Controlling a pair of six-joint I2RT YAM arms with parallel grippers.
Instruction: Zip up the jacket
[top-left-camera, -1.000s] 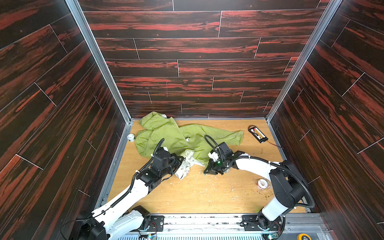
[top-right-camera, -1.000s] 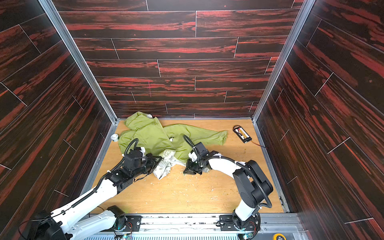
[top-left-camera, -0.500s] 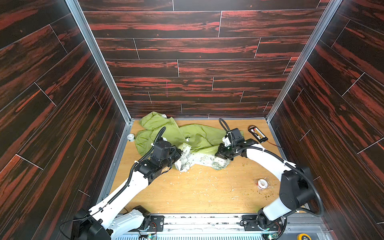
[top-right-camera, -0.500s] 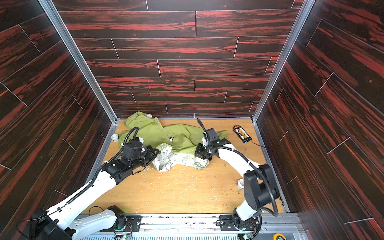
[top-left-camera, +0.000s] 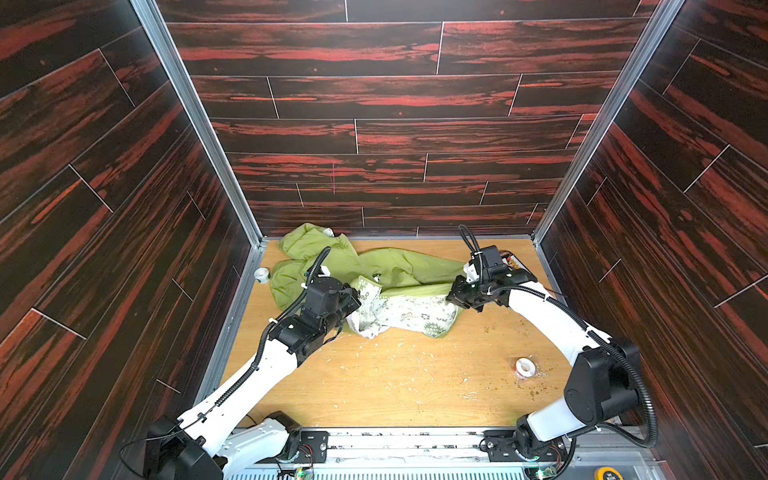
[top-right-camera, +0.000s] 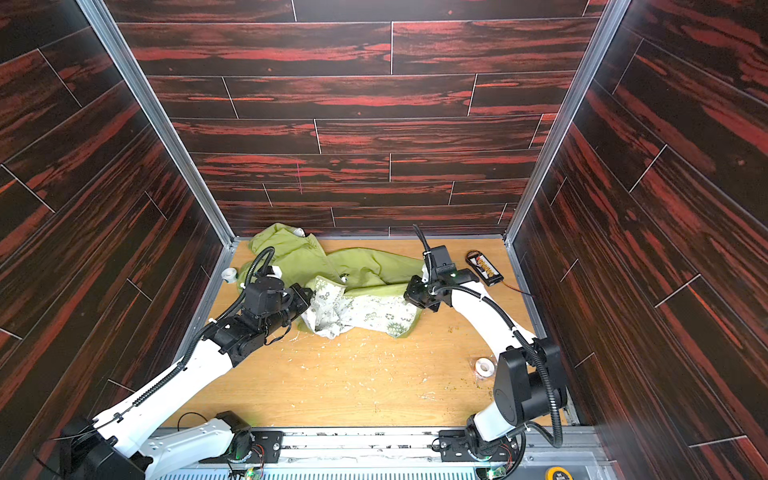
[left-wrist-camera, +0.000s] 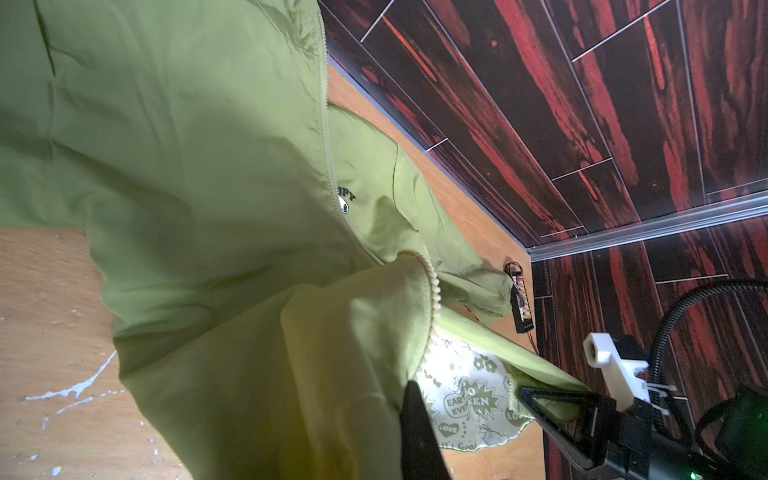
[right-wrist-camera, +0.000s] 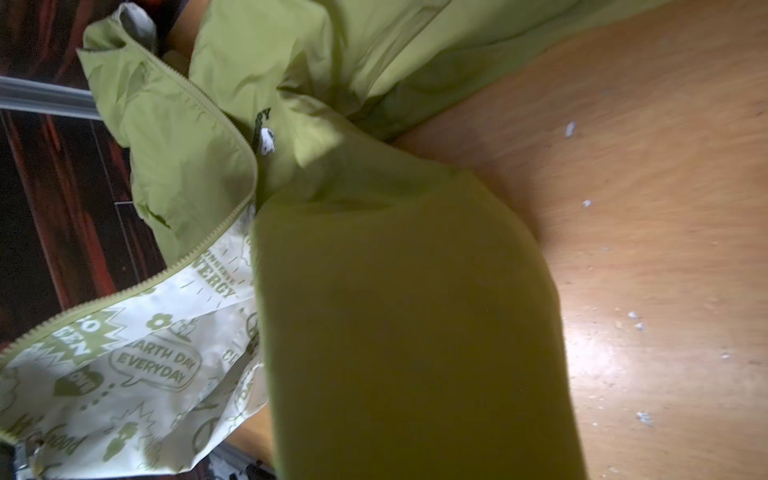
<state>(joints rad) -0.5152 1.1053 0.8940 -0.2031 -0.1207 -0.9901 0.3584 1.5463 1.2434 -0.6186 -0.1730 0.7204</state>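
Note:
I should raise both edges and bring the zipper ends together, because my right gripper holds the jacket's green edge (top-left-camera: 441, 292) far from the jacket's edge in my left gripper (top-left-camera: 364, 289).
The lime-green jacket (top-left-camera: 386, 266) (top-right-camera: 357, 266) lies crumpled at the back of the wooden table, open, with its white patterned lining (top-left-camera: 407, 311) turned up between my two grippers. My left gripper (top-left-camera: 353, 301) (top-right-camera: 305, 295) is shut on the jacket's front edge; one black finger (left-wrist-camera: 417, 436) shows against the fabric. My right gripper (top-left-camera: 451, 295) (top-right-camera: 409, 293) (left-wrist-camera: 528, 395) is shut on the opposite green edge and holds it taut. The pale zipper (left-wrist-camera: 328, 137) (right-wrist-camera: 216, 112) runs unjoined past the chest print. Green fabric (right-wrist-camera: 395, 311) hides the right jaws in the right wrist view.
A white tape roll (top-left-camera: 524, 368) lies at the front right and a smaller roll (top-left-camera: 262, 274) by the left wall. A black connector board with wires (top-right-camera: 484, 268) sits in the back right corner. Dark panelled walls enclose three sides. White flecks litter the table (top-left-camera: 395, 386).
My right gripper has moved right and towards the back with the jacket edge, spreading the lining out. My left gripper has shifted slightly back, still holding its edge.

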